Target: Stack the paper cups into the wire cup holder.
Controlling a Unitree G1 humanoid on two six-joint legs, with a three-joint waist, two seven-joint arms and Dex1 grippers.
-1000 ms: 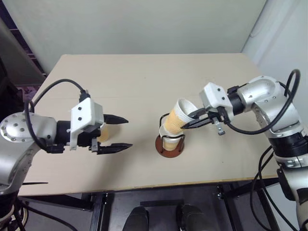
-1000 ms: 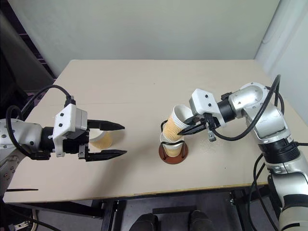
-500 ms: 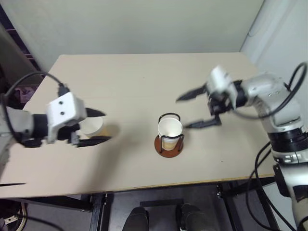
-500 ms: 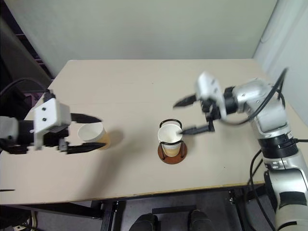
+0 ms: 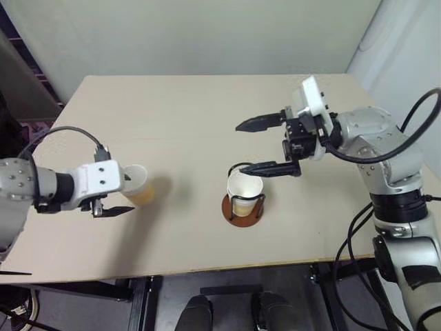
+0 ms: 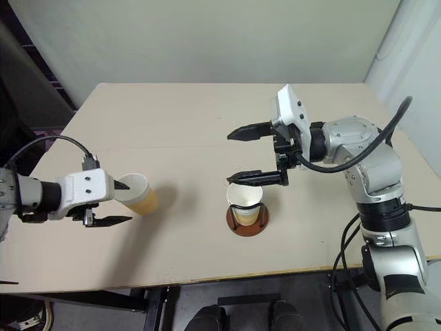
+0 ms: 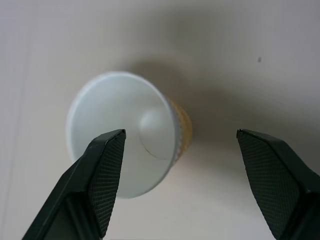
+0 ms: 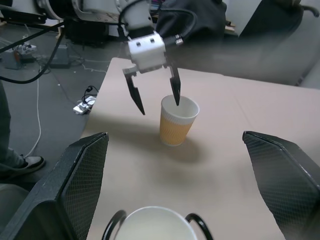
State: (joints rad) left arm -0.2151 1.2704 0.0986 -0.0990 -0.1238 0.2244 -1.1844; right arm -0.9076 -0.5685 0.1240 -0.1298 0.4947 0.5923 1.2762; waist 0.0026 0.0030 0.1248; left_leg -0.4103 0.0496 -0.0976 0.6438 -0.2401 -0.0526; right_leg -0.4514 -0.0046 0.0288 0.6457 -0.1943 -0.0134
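Note:
The wire cup holder's cup (image 5: 244, 184) is wide open and empty, so the tapered paper cup (image 5: 140, 187) will sink in almost up to the paper cup's rim when the robot lowers it.
A paper cup (image 5: 136, 186) with a white rim and yellow-orange body stands upright on the table's left part. My left gripper (image 6: 129, 202) is open and tilted down at it. One of its fingers (image 7: 97, 180) hangs over the cup's mouth (image 7: 125, 160) and the other stands off to the side. The wire cup holder (image 5: 242, 212), a reddish-brown disc with black loops, stands at mid-table with a paper cup (image 6: 244, 196) upright inside it. My right gripper (image 5: 240, 148) hovers open just above and behind the holder, holding nothing. The right wrist view looks over that cup's rim (image 8: 155, 222) toward the left gripper (image 8: 155, 100).
The beige table (image 5: 207, 103) ends at a front edge (image 5: 207, 265) close below the holder. A wall rises behind the far edge. Beyond the table's front edge, cables lie on the floor near a person's shoe (image 8: 22, 164).
My right gripper opened and let go of the tilted cup, which now sits upright in the holder, then lifted away. My left gripper moved left and tipped down onto the table cup.

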